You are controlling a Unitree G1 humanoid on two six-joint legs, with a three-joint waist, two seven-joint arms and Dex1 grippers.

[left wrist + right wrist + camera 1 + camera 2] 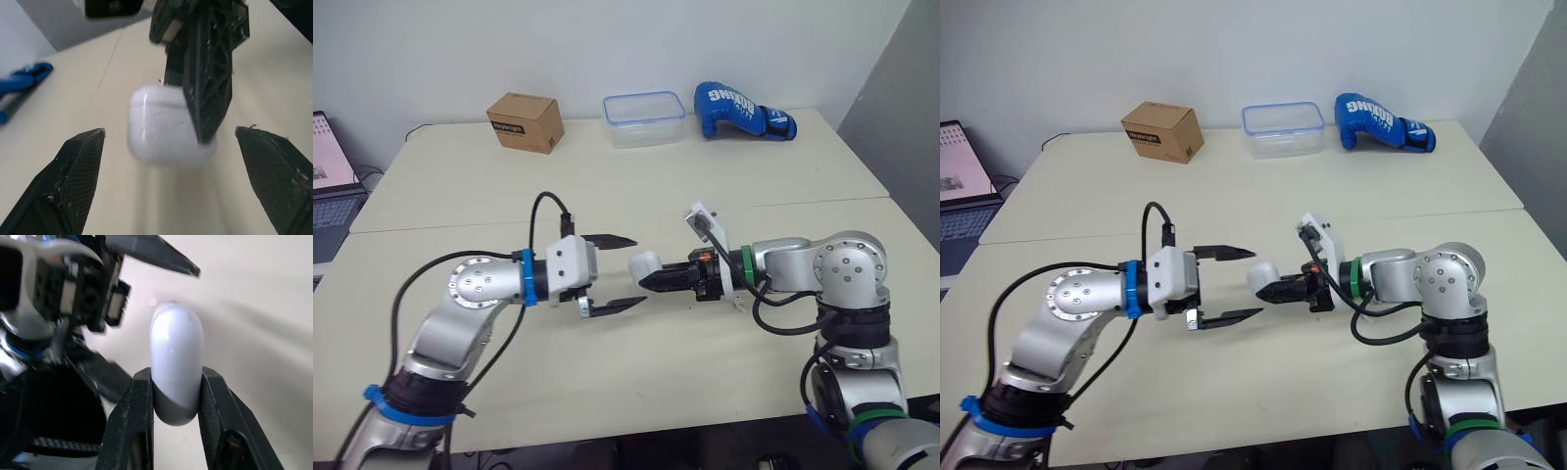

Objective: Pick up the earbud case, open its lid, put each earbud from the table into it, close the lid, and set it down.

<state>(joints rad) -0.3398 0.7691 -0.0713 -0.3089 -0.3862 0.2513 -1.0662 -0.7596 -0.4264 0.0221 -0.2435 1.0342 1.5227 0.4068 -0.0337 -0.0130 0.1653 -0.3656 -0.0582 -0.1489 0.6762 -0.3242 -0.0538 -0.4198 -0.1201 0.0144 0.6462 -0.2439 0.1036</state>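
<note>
My gripper will open the lid [152, 94], which will swing back and stay up, since a thin seam [159, 103] crosses the white earbud case near its upper end.
The white earbud case [645, 264] hangs just above the middle of the table, its lid closed. My right gripper [653, 280] is shut on it, and the black fingers [138, 431] clamp its two broad sides. Facing it from the left, my left gripper [640, 271] stands open, with one finger [610, 239] farther back and the other [615, 306] nearer. In the left wrist view the case [161, 125] sits just beyond the spread fingertips [80, 161], touching neither, and a thin seam shows near its upper end.
Along the table's far edge stand a cardboard box [526, 121], a clear plastic container [644, 118] and a blue boxing glove [741, 111]. A laptop [333, 186] sits off the table's left side. A seam [450, 223] crosses the tabletop behind the grippers.
</note>
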